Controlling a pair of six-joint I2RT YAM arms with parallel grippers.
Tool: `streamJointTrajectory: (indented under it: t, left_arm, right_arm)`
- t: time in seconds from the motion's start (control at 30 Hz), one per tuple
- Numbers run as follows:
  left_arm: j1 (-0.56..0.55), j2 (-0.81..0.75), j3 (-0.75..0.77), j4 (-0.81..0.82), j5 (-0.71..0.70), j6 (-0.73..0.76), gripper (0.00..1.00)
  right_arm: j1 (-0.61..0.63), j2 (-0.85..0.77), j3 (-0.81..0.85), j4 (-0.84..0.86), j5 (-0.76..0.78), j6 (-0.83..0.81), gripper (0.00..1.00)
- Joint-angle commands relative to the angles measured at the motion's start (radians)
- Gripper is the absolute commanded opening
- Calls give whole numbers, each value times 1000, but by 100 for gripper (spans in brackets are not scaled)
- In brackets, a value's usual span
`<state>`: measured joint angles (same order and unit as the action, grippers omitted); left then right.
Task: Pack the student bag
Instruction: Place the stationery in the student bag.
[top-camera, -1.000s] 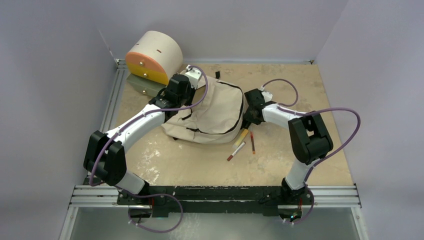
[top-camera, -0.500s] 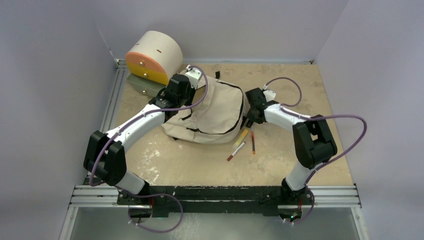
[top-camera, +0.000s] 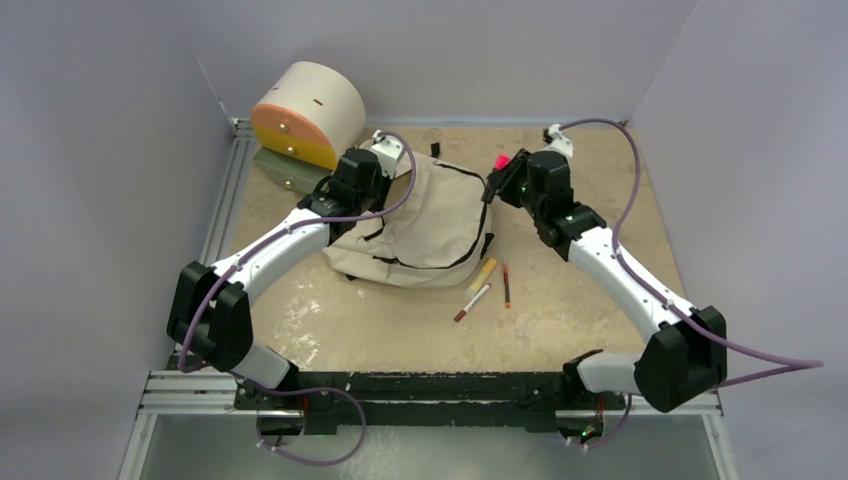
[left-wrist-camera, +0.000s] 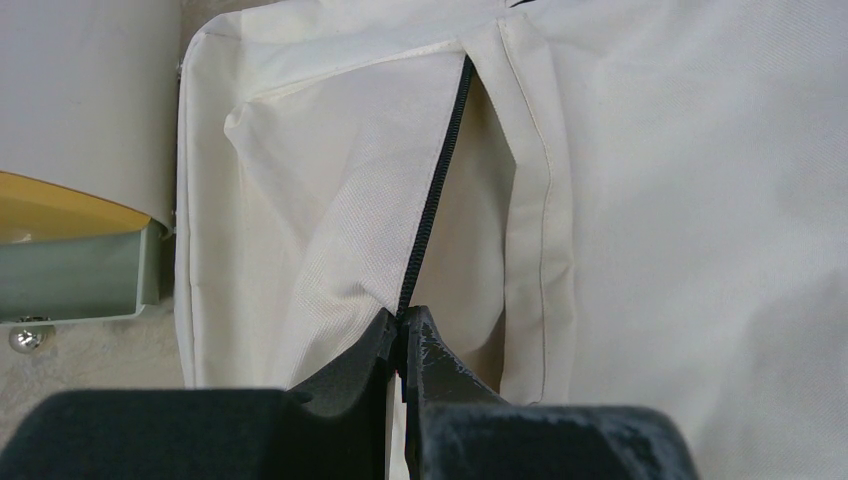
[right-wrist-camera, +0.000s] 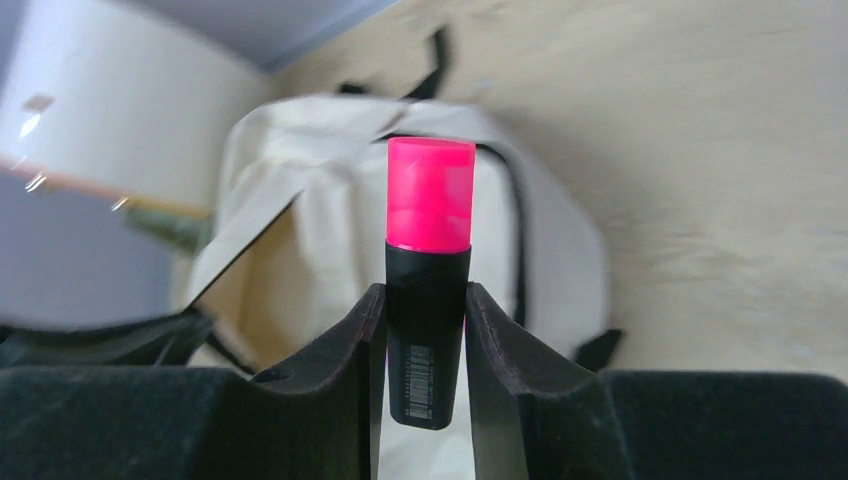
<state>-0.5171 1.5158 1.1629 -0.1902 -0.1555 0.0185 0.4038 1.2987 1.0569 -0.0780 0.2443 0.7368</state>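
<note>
The robot's left gripper is holding the bag's pocket open by its black zipper (left-wrist-camera: 437, 180), so the right gripper should carry on carrying the highlighter until it hangs inside the pocket's opening (top-camera: 399, 189).
The beige student bag (top-camera: 425, 225) lies flat in the middle of the table, with black zippers; it also shows in the left wrist view (left-wrist-camera: 650, 200) and the right wrist view (right-wrist-camera: 330, 230). My left gripper (top-camera: 372, 172) is at the bag's far left corner, shut on the black zipper (left-wrist-camera: 432, 205) of the bag, pinching its lower end (left-wrist-camera: 404, 325). My right gripper (top-camera: 497, 180) is raised above the bag's right edge, shut on a highlighter (right-wrist-camera: 427, 270) with a black body and pink cap, which also shows pink in the top view (top-camera: 500, 161).
A cream-and-orange cylindrical drawer unit (top-camera: 305, 115) stands at the back left on a green base (left-wrist-camera: 70, 280). Three pens (top-camera: 485, 282) lie on the table just right of the bag's front corner. Grey walls enclose the table on three sides.
My right gripper has lifted from beside the pens and swung up and back over the bag's right edge, holding the pink highlighter. The left arm has not moved.
</note>
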Motion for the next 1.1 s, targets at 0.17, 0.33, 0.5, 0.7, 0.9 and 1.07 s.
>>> streamJointTrajectory:
  t: [0.17,0.33,0.5,0.7,0.9,1.07]
  left_arm:
    - [11,-39,25,27,10,-41,0]
    - [12,-40,27,24,11,-42,0]
    - [12,-41,30,21,11,-41,0]
    - [11,-42,32,20,5,-37,0]
    - [12,-41,32,20,8,-36,0]
    - [12,-42,33,20,8,-35,0]
  right_arm:
    - [216,162,80,348,-312,-7,10]
    - [236,284,97,408,-252,121,9]
    - [238,389,121,464,-252,222,9]
    - [246,504,198,482,-296,269,9]
    - [249,583,255,477,-324,319,9]
    - [252,625,276,474,-327,358,9]
